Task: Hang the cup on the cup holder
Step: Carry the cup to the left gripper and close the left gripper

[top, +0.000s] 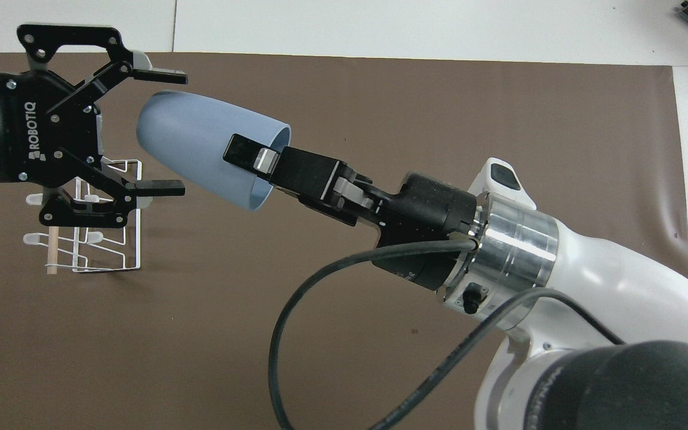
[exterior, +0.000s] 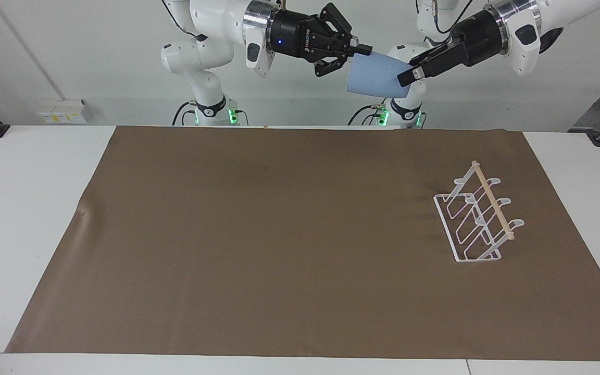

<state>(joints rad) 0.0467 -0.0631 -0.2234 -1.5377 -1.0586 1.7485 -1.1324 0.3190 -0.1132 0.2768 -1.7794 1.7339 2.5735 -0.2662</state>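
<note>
The robot's right gripper has its finger inside the cup's rim, so the left gripper should take the closed end and the right gripper should move away before the robot hangs the cup.
The light-blue cup is held high in the air on its side, over the brown mat. My right gripper is shut on its rim, one finger inside and one outside, as the overhead view shows. My left gripper is open, and its fingers stand on either side of the closed end of the cup with a gap on each side. In the facing view the left gripper meets the cup's end. The white wire cup holder with its wooden dowel stands empty on the mat toward the left arm's end.
A brown mat covers most of the white table. In the overhead view the left gripper partly covers the cup holder. A black cable loops off the right wrist.
</note>
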